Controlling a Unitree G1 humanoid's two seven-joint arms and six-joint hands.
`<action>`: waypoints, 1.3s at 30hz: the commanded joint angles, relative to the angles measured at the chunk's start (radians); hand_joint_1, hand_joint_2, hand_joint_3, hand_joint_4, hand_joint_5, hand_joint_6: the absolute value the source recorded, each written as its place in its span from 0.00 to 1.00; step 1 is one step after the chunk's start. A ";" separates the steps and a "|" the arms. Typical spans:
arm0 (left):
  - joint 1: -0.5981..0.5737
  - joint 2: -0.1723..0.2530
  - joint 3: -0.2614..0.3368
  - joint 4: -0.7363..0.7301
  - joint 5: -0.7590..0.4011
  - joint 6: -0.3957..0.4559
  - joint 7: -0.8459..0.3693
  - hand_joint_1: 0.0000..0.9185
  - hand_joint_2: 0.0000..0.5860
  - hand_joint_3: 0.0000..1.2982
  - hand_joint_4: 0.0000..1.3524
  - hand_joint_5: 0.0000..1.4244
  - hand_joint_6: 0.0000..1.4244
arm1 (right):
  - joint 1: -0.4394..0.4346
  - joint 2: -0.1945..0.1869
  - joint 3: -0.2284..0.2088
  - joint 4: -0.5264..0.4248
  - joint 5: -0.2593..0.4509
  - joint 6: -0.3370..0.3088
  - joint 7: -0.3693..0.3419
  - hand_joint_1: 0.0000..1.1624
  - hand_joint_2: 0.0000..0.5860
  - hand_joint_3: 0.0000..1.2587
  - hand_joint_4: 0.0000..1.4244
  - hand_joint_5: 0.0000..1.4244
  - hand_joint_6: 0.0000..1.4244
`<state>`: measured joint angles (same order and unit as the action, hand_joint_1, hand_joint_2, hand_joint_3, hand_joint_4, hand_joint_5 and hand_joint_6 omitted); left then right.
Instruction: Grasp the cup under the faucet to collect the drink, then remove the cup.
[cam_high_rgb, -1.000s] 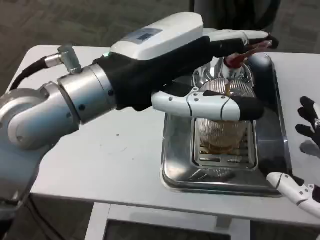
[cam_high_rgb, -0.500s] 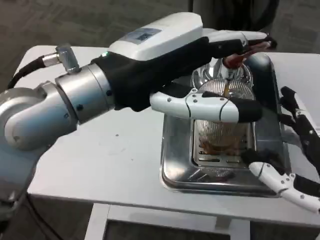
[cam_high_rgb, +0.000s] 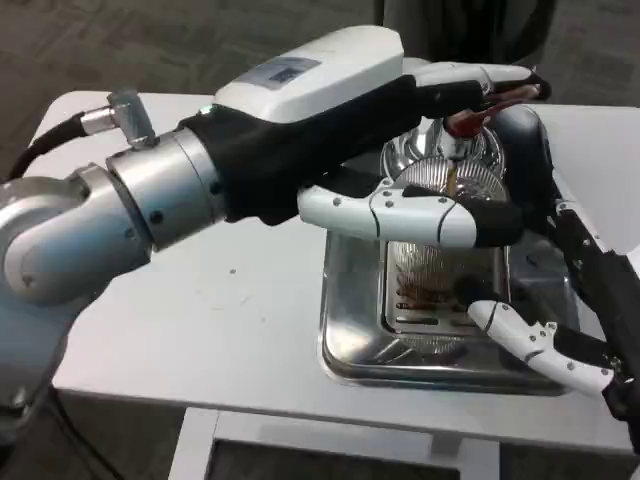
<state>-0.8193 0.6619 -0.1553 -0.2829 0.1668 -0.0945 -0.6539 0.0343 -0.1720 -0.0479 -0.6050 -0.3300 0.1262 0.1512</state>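
Observation:
The ribbed clear cup (cam_high_rgb: 437, 265) will hold drink well below its rim when I lift it, because a thin amber stream (cam_high_rgb: 452, 180) feeds the shallow brown drink.
A ribbed clear cup (cam_high_rgb: 437, 272) stands on the grate of a steel drip tray (cam_high_rgb: 350, 300), under the faucet (cam_high_rgb: 462, 128). A thin amber stream falls into it and some brown drink lies at its bottom. My left hand (cam_high_rgb: 400, 105) reaches across from the left; its fingers (cam_high_rgb: 480, 78) lie on the red tap lever (cam_high_rgb: 505, 95), and its thumb (cam_high_rgb: 410, 212) crosses in front of the cup's upper part. My right hand (cam_high_rgb: 600, 300) is at the tray's right side, open, with its thumb (cam_high_rgb: 525, 335) near the cup's foot and its dark fingers (cam_high_rgb: 580, 250) to the cup's right, apart from the glass.
The tray sits on a white table (cam_high_rgb: 230, 300), whose front edge runs just below the tray. My left forearm (cam_high_rgb: 150, 200) spans the table's left half above its surface. The shiny base of the dispenser (cam_high_rgb: 520, 130) stands behind the cup.
My right hand has come in from the right edge toward the cup, its thumb sliding left along the tray front. The left hand stays on the lever.

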 joint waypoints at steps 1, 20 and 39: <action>0.050 0.026 -0.036 -0.011 0.015 0.004 -0.066 0.00 0.17 0.12 0.07 0.13 0.08 | -0.013 0.002 0.011 0.021 0.002 0.009 -0.018 0.50 0.44 0.02 0.03 0.08 0.14; 0.072 0.033 -0.020 -0.023 0.012 0.012 -0.067 0.00 0.16 0.12 0.06 0.12 0.08 | -0.095 0.005 0.043 0.089 0.003 0.026 -0.042 0.50 0.44 0.03 0.03 0.09 0.14; 0.088 0.022 -0.001 -0.009 -0.004 0.017 -0.051 0.00 0.16 0.12 0.06 0.12 0.08 | -0.155 0.008 0.066 0.147 0.006 0.036 -0.065 0.50 0.44 0.03 0.03 0.09 0.14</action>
<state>-0.7844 0.6649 -0.1319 -0.3036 0.1599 -0.0851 -0.6536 -0.1208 -0.1687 0.0102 -0.4650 -0.3269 0.1572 0.0959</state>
